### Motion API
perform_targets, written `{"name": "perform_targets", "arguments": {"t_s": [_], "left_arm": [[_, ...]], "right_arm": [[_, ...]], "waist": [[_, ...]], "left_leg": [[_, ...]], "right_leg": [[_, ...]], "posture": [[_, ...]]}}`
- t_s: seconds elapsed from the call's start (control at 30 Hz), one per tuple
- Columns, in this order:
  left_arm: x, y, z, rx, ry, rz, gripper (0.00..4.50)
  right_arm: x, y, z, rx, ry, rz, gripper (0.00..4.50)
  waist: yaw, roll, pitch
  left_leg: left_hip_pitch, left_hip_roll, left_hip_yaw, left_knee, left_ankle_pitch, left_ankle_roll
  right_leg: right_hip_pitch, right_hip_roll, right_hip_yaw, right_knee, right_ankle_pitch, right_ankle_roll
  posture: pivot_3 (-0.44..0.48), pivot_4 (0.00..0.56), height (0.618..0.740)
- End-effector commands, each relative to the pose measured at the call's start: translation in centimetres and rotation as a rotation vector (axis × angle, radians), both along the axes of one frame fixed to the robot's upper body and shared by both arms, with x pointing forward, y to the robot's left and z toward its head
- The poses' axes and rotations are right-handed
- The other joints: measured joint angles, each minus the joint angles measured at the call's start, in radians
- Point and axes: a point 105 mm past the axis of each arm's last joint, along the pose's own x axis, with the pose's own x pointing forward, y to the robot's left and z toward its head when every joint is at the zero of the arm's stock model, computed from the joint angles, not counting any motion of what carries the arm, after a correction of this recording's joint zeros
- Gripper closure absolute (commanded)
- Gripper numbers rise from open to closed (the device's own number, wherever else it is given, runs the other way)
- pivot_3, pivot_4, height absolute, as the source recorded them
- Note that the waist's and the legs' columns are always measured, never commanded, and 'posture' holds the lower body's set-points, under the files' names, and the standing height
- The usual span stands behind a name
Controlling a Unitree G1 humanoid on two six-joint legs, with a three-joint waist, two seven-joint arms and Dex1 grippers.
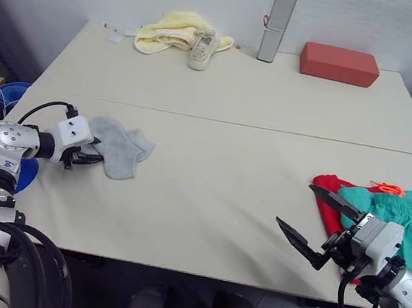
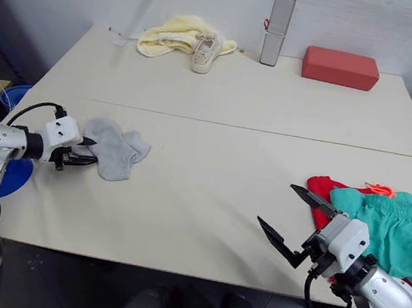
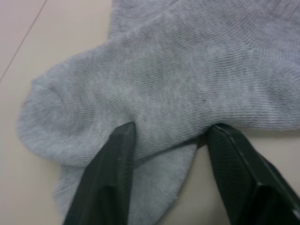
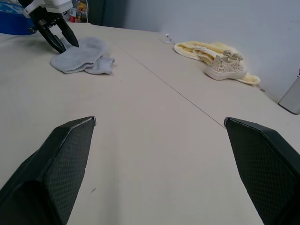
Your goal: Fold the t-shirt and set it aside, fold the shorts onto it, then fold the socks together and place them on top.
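Observation:
I expect both socks [image 1: 120, 150] to come along together, still crossed, when I move them, since the lower sock [image 3: 161, 180] passes under the upper sock between my left gripper's fingers.
Two light grey socks [image 1: 121, 148] lie overlapped on the left part of the table. My left gripper [image 1: 98, 150] is at their left edge, and its fingers [image 3: 117, 159] straddle a fold of sock and are closing on it. Near the front right edge, the folded teal shorts [image 1: 409, 226] rest on the red t-shirt [image 1: 326, 208], of which only a strip shows. My right gripper [image 1: 295, 204] hovers open and empty just left of that pile, pointing across the table toward the socks [image 4: 82, 57].
Along the back edge are a pale yellow cloth [image 1: 173, 32], a beige shoe [image 1: 203, 49], a silver cylinder [image 1: 276, 24] and a red-brown block [image 1: 339, 64]. A seam [image 1: 270, 130] crosses the table [image 1: 215, 201]. A blue bucket [image 1: 10, 92] stands off its left side.

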Motion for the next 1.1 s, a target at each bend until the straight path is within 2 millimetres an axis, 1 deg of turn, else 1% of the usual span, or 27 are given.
{"name": "perform_targets", "arguments": {"t_s": [0.03,0.1,0.13,0.27,0.3,0.37,0.4,0.43,0.5,0.53,0.57,0.6,0.7,0.77,0.87,0.97,1.1], "left_arm": [[-0.9,-1.1,-3.6,0.033,0.158,-0.033,3.55],[-1.0,-1.5,-3.8,0.013,0.181,-0.043,4.27],[-1.1,-1.8,-3.9,-0.009,0.190,-0.049,4.49],[-1.1,-3.9,-3.4,-0.095,0.219,-0.132,4.49],[-1.1,-4.7,-3.2,-0.112,0.222,-0.167,4.49],[-1.3,-7.5,-2.7,-0.164,0.225,-0.282,4.49],[-1.5,-8.5,-2.5,-0.182,0.224,-0.316,4.49],[-2.0,-9.9,-2.3,-0.200,0.226,-0.366,4.49],[-2.7,-12.7,-1.6,-0.243,0.209,-0.410,4.49],[-3.3,-14.5,-1.0,-0.289,0.199,-0.424,4.49],[-3.8,-15.9,-0.6,-0.327,0.194,-0.421,4.49],[-4.9,-17.4,-0.3,-0.368,0.208,-0.438,4.49],[-7.5,-20.3,-0.4,-0.418,0.251,-0.458,4.49],[-8.5,-21.8,-1.2,-0.430,0.265,-0.440,4.49],[-8.7,-23.2,-2.0,-0.444,0.256,-0.393,4.49],[-8.8,-24.1,-2.1,-0.463,0.244,-0.366,4.49],[-9.0,-24.4,-2.1,-0.482,0.245,-0.353,4.49]], "right_arm": [[-0.4,0.0,1.2,-0.005,-0.048,0.004,0.00],[-0.4,-0.1,1.2,-0.003,-0.047,-0.005,0.00],[-0.4,-0.1,1.2,-0.004,-0.047,-0.009,0.00],[-0.8,-0.5,1.1,-0.017,-0.040,-0.034,0.00],[-1.0,-0.7,1.1,-0.022,-0.036,-0.040,0.00],[-1.5,-1.3,0.9,-0.043,-0.019,-0.056,0.00],[-1.7,-1.4,0.8,-0.049,-0.013,-0.060,0.00],[-1.9,-1.7,0.7,-0.058,-0.006,-0.066,0.00],[-2.2,-2.2,0.5,-0.071,0.010,-0.078,0.00],[-2.4,-2.6,0.4,-0.079,0.020,-0.086,0.00],[-2.5,-2.8,0.4,-0.087,0.027,-0.090,0.00],[-2.8,-3.1,0.2,-0.101,0.037,-0.093,0.00],[-3.3,-4.0,0.2,-0.123,0.056,-0.114,0.00],[-3.6,-4.5,0.1,-0.127,0.074,-0.128,0.00],[-4.1,-4.7,-0.2,-0.133,0.094,-0.128,0.00],[-4.4,-4.9,-0.2,-0.127,0.103,-0.136,0.00],[-4.6,-5.1,-0.3,-0.124,0.111,-0.141,0.00]], "waist": [[0.002,0.001,-0.001],[0.002,0.002,-0.001],[0.002,0.002,-0.001],[0.002,0.003,-0.001],[0.002,0.003,-0.002],[0.002,0.003,-0.002],[0.004,0.003,-0.002],[0.003,0.003,-0.002],[-0.006,0.002,-0.002],[-0.011,0.002,-0.001],[-0.014,0.001,-0.001],[-0.016,0.000,0.000],[-0.033,-0.003,0.002],[-0.036,-0.004,0.002],[-0.036,-0.004,0.002],[-0.035,-0.004,0.002],[-0.033,-0.004,0.002]], "left_leg": [[0.000,0.000,0.000,0.000,0.000,0.000],[0.000,0.000,0.000,0.000,-0.001,0.003],[0.000,0.000,0.000,0.001,-0.001,0.003],[0.000,0.000,0.000,0.002,-0.001,0.003],[-0.001,0.000,0.000,0.003,-0.001,0.003],[-0.001,0.000,0.000,0.004,-0.002,0.004],[-0.002,0.000,0.000,0.005,-0.002,0.005],[-0.002,-0.001,0.000,0.005,-0.003,0.006],[-0.002,-0.001,0.000,0.007,-0.004,0.008],[-0.002,-0.002,0.000,0.007,-0.004,0.010],[-0.002,-0.002,0.000,0.007,-0.003,0.012],[-0.003,-0.002,0.000,0.007,-0.003,0.013],[-0.003,-0.001,0.000,0.007,-0.003,0.012],[-0.003,0.000,0.000,0.007,-0.003,0.011],[-0.001,0.002,0.000,0.007,-0.003,0.009],[-0.001,0.003,-0.001,0.007,-0.004,0.006],[-0.001,0.003,-0.001,0.006,-0.005,0.005]], "right_leg": [[0.000,0.000,0.000,0.000,0.000,0.000],[0.000,0.000,0.000,0.000,0.000,0.000],[0.000,0.000,0.000,0.000,0.000,0.000],[0.001,0.000,0.000,0.000,0.000,0.000],[0.001,0.000,0.000,0.000,0.000,0.001],[0.002,0.000,-0.001,0.000,0.000,0.001],[0.002,0.000,-0.001,0.000,0.000,0.001],[0.002,-0.001,0.000,0.000,0.000,0.001],[0.003,-0.002,0.001,-0.001,0.001,0.002],[0.003,-0.002,0.001,-0.002,0.001,0.003],[0.003,-0.002,0.002,-0.003,0.001,0.003],[0.004,-0.002,0.002,-0.003,0.001,0.003],[0.003,-0.001,0.002,-0.002,0.001,0.005],[0.003,0.001,0.002,-0.003,0.000,0.006],[0.003,0.003,0.003,-0.002,0.000,0.004],[0.003,0.003,0.003,-0.001,-0.001,0.003],[0.003,0.002,0.003,-0.002,-0.001,0.003]], "posture": [[0.000,0.150,0.740],[0.000,0.150,0.740],[0.000,0.150,0.740],[0.000,0.150,0.740],[0.000,0.150,0.740],[0.000,0.150,0.740],[0.000,0.150,0.740],[0.000,0.150,0.740],[0.000,0.150,0.740],[0.000,0.150,0.740],[0.000,0.150,0.740],[0.000,0.150,0.740],[0.000,0.150,0.740],[0.000,0.150,0.740],[0.000,0.150,0.740],[0.000,0.150,0.740],[0.000,0.150,0.740]]}}
